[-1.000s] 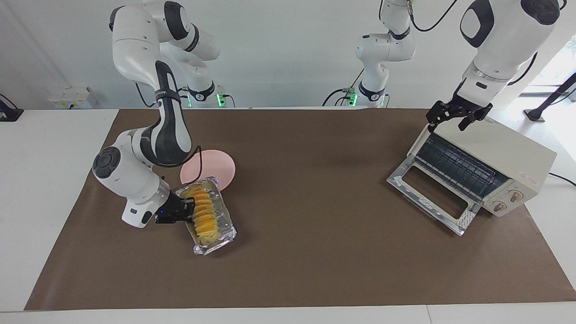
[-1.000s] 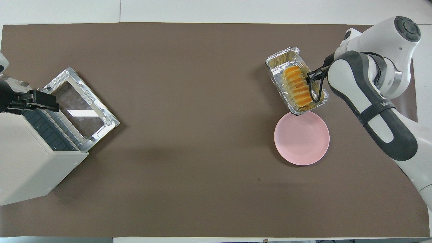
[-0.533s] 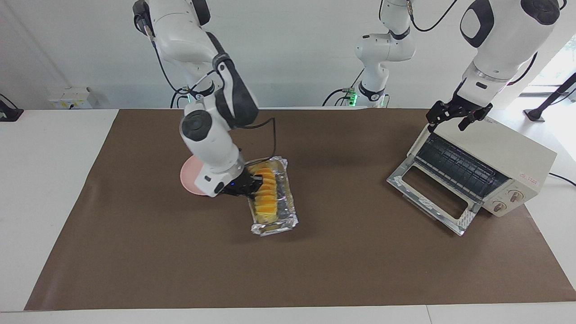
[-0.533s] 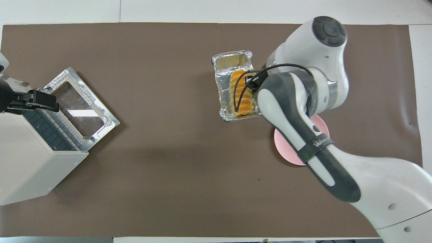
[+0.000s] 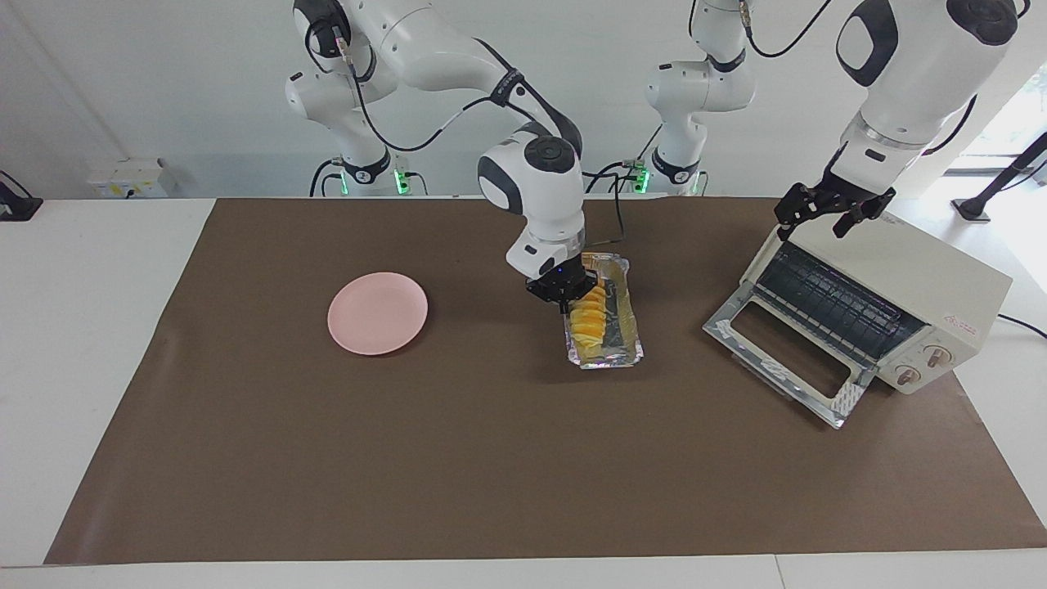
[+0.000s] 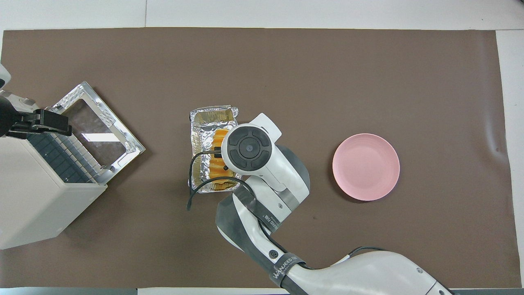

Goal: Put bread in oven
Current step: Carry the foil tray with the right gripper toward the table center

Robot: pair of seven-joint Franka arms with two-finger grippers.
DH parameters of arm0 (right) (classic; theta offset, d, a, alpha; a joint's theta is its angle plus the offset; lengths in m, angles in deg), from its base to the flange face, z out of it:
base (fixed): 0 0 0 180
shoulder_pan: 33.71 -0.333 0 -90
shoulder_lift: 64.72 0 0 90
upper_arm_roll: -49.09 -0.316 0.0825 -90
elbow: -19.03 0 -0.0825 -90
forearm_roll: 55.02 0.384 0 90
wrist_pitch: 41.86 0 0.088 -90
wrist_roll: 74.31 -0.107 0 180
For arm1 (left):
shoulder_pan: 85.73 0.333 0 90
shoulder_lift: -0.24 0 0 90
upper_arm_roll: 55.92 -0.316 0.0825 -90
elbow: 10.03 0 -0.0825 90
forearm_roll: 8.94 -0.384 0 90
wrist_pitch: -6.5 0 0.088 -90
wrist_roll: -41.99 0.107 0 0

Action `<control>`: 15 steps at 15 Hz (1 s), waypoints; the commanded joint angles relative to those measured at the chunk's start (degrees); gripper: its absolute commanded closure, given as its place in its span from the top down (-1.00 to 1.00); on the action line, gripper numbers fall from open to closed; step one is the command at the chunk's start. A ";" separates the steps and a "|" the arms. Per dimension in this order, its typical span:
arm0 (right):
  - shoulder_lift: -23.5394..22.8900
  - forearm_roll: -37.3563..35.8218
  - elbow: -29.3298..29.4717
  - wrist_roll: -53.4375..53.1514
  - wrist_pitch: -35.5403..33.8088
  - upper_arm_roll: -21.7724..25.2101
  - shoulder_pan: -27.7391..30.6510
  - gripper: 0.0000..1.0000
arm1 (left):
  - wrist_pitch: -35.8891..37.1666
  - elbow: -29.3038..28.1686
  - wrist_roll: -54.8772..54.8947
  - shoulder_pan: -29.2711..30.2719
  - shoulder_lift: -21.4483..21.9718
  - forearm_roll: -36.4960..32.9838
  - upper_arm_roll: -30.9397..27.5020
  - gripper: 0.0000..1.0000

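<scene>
My right gripper goes on lowering the foil tray before it lets go (image 6: 205, 128) until it rests flat, because the tray hangs over open mat (image 5: 590, 373), clear of the oven door and plate.
The bread (image 5: 590, 315) (image 6: 215, 164), a ridged yellow-orange loaf, lies in a crinkled foil tray (image 5: 626, 315) (image 6: 213, 116). My right gripper (image 5: 564, 298) is shut on the tray's long side wall, by the loaf, and holds it over the middle of the brown mat. In the overhead view that arm's wrist hides the gripper and part of the loaf. The cream oven (image 5: 900, 270) (image 6: 32, 205) stands at the left arm's end, its glass door (image 5: 777, 352) dropped open and the wire rack showing. My left gripper (image 5: 818, 219) (image 6: 61, 123) hangs open over the oven's top corner above the door.
A round pink plate (image 5: 378, 313) (image 6: 365, 166) lies on the mat toward the right arm's end. The open door juts out onto the mat toward the tray. The mat ends near the oven's knob side.
My right arm has swung the tray with the bread from beside the pink plate across to the mat's middle, closer to the oven. The left arm has not moved.
</scene>
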State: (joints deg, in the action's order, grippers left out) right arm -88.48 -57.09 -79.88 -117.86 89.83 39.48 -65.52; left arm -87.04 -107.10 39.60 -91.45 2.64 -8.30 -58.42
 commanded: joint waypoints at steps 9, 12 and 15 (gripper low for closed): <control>4.78 -1.71 -15.35 0.13 18.24 0.21 1.40 0.08 | 0.46 -1.81 -0.51 -0.52 1.73 -1.16 -0.23 1.00; 4.86 -1.62 -14.65 0.05 17.28 0.21 1.93 1.00 | -0.06 -2.08 -0.51 -0.52 1.73 -1.16 -0.23 1.00; 7.40 -0.75 -12.90 0.22 10.63 0.12 7.35 1.00 | -1.91 -3.22 -1.56 -1.48 1.47 -1.16 -0.14 1.00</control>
State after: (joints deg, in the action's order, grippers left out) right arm -84.06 -57.58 -92.86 -117.82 104.70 40.27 -62.82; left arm -87.08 -107.46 39.53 -91.50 2.64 -8.30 -58.31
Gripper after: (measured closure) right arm 0.379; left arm 0.000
